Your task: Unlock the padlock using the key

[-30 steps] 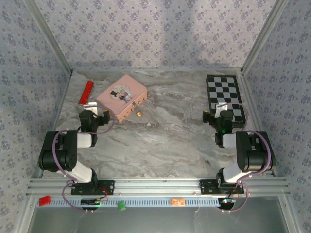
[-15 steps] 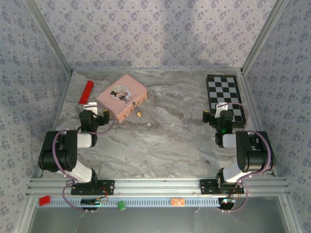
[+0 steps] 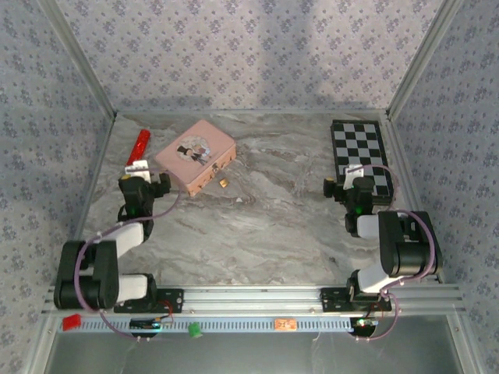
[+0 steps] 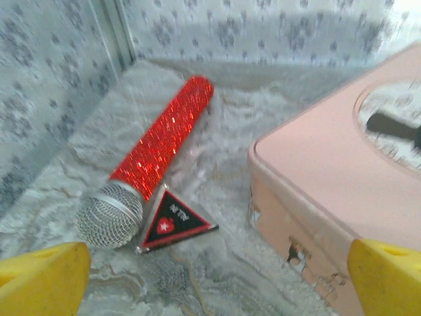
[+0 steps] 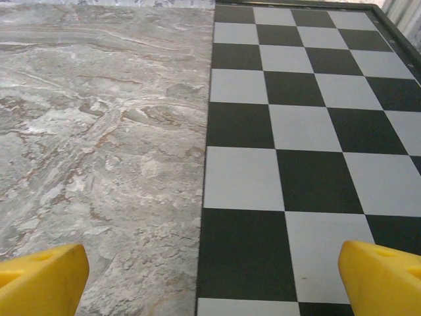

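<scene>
The key (image 3: pixel 331 260) is by the front rail, and my right gripper reaches past it over the chessboard's edge (image 3: pixel 336 162). Next, my right gripper moves back and picks up the key first.
The padlock (image 3: pixel 223 182) is a tiny brass cube hanging from the clasp on the near right side of the pink tin (image 3: pixel 195 156). I cannot make out the key. My left gripper (image 3: pixel 142 181) is open, to the left of the tin, with nothing between its yellow fingertips (image 4: pixel 39 280). Ahead of the left gripper (image 4: pixel 214 289) are the pink tin (image 4: pixel 342 178) on the right and a red glitter microphone (image 4: pixel 161 141) on the left. My right gripper (image 3: pixel 352 185) is open and empty, at the near left edge of the chessboard (image 3: pixel 360 154).
The red microphone (image 3: pixel 139 146) lies by the left wall, with a small black triangular tag (image 4: pixel 174 222) at its mesh head. In the right wrist view the right gripper (image 5: pixel 210 289) straddles the chessboard (image 5: pixel 302 131) edge. Patterned walls close off three sides.
My left arm has stretched out, its elbow dropping toward the base, and its gripper has shifted a little left and farther away. The right arm has not moved.
</scene>
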Tool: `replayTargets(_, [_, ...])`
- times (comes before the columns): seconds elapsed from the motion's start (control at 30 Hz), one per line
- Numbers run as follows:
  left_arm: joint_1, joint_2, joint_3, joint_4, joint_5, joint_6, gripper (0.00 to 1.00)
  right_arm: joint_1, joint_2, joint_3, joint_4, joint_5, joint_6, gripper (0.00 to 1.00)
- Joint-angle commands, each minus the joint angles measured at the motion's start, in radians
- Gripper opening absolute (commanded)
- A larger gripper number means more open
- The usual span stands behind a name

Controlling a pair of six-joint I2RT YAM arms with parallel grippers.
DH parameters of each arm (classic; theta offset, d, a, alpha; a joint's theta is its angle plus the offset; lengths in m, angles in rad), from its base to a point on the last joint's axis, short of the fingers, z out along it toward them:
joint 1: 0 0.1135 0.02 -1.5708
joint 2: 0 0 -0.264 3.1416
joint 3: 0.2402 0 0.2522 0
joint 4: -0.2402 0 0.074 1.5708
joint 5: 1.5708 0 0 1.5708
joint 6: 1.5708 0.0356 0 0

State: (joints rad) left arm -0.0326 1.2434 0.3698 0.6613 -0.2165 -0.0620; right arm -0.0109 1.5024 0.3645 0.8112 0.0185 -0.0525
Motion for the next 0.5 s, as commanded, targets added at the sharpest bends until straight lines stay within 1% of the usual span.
replayTargets(0.0, [-0.024, -0.12, -0.02, -0.122, -0.077, -0.031, 1.0, 0.015, -0.067, -0.023, 0.021, -0.009, -0.033, 0.99])
replayTargets(0.1, [-0.031, -0.259, 0.0, -0.261, -0.115, -0.092, 1.0, 0.045, -0.191, -0.016, -0.096, 0.015, -0.06, 0.99])
replayTargets(0.2, [-0.032, -0.379, 0.052, -0.441, -0.161, -0.23, 1.0, 0.089, -0.337, 0.014, -0.242, 0.047, -0.083, 0.99])
replayTargets(0.33, [-0.033, -0.487, 0.123, -0.611, -0.115, -0.331, 1.0, 0.126, -0.523, 0.067, -0.421, -0.004, -0.054, 0.99])
replayTargets(0.37, [-0.033, -0.506, 0.142, -0.655, -0.118, -0.367, 1.0, 0.131, -0.559, 0.089, -0.466, -0.022, -0.042, 0.99])
replayTargets(0.47, [-0.03, -0.552, 0.227, -0.877, -0.176, -0.544, 1.0, 0.147, -0.649, 0.174, -0.624, -0.044, 0.038, 0.99])
